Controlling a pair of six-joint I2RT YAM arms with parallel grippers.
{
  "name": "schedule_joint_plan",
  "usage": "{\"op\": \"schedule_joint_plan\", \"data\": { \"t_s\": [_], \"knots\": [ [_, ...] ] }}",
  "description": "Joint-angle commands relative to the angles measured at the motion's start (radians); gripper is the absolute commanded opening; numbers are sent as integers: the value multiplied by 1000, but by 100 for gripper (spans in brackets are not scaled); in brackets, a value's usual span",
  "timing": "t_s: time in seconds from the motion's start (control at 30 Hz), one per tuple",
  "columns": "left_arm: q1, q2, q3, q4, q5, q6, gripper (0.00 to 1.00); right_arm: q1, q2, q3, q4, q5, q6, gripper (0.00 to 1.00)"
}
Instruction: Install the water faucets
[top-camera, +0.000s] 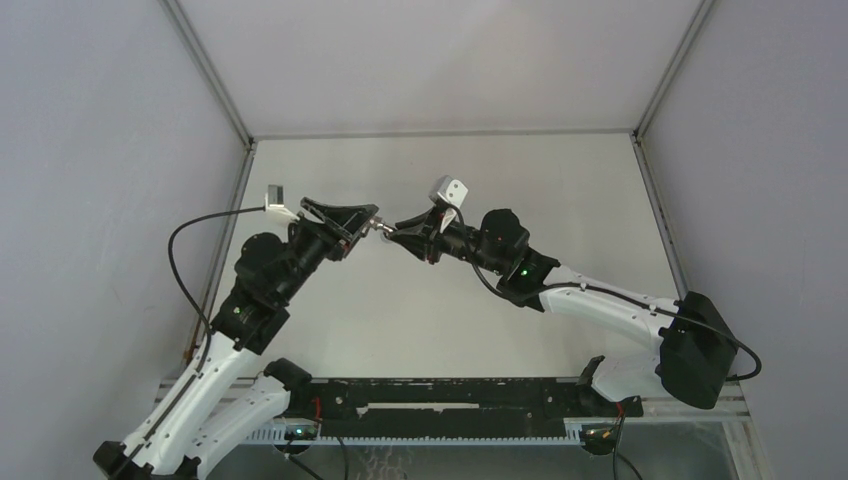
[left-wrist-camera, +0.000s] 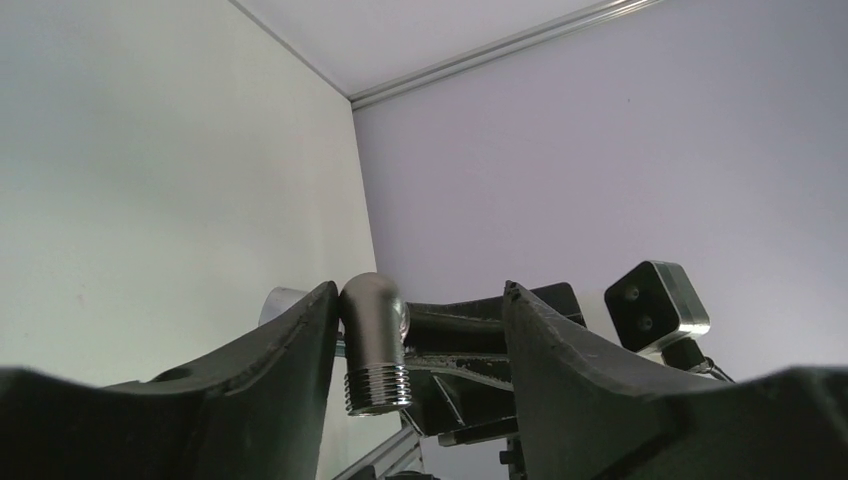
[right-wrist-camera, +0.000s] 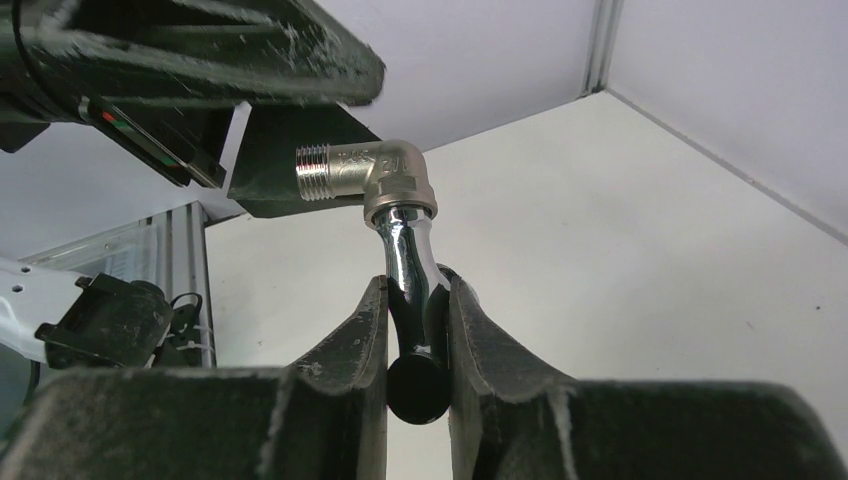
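Next, I close my left gripper to hold the elbow fitting (left-wrist-camera: 374, 335) still, as it sits loose between the open fingers, before my right gripper turns the faucet stem (right-wrist-camera: 408, 255).
My right gripper (right-wrist-camera: 415, 290) is shut on a shiny curved faucet stem (right-wrist-camera: 408, 245) and holds it in the air above the table. A silver threaded elbow fitting (right-wrist-camera: 372, 170) sits on the far end of that stem. My left gripper (left-wrist-camera: 415, 345) is open around the elbow (left-wrist-camera: 375, 340). The elbow touches the left finger (left-wrist-camera: 290, 350); the other finger (left-wrist-camera: 545, 350) stands apart from it. In the top view both grippers meet tip to tip at the faucet parts (top-camera: 382, 228), left gripper (top-camera: 362, 220) and right gripper (top-camera: 402, 236). No cross handle shows.
The white table (top-camera: 450, 320) lies below the arms, walled on three sides. A black rail (top-camera: 450, 405) runs along the near edge between the arm bases. The right wrist camera (left-wrist-camera: 655, 305) shows just behind the parts.
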Motion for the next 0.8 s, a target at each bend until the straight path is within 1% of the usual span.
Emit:
{"op": "schedule_joint_plan", "data": {
  "t_s": [0.0,0.03,0.1,0.13,0.2,0.23,0.27,0.37,0.4,0.47,0.5,0.53,0.7,0.73,0.77],
  "knots": [
    [-14,-7,-24,72,25,-18,58,1,-35,11,80,-14,24,0],
    [-14,-6,-26,73,22,-21,53,1,-35,11,79,-14,26,0],
    [-14,-5,-26,71,15,-21,39,1,-35,11,76,-14,28,0],
    [-14,-4,-25,71,14,-22,36,1,-35,11,76,-15,29,0],
    [-14,-1,-23,71,12,-22,34,1,-34,11,72,-16,30,0],
    [-13,1,-21,71,13,-22,34,1,-35,11,71,-17,31,0],
    [-14,1,-20,71,13,-22,37,2,-34,11,69,-17,31,0],
    [-13,7,-20,70,20,-20,55,5,-32,11,67,-12,28,0],
    [-13,9,-19,68,22,-21,58,7,-32,11,67,-9,26,0],
    [-14,14,-18,67,28,-20,58,11,-32,11,68,-5,25,0],
    [-14,16,-17,68,28,-21,55,11,-32,11,70,-4,25,0],
    [-14,16,-17,68,29,-22,50,14,-30,11,71,-3,24,0],
    [-15,10,-17,56,12,-23,17,16,-28,11,65,-1,24,0],
    [-16,8,-16,49,7,-22,13,16,-30,11,64,-2,23,0],
    [-15,7,-16,44,4,-21,5,16,-31,11,64,-2,24,0]
  ]
}}
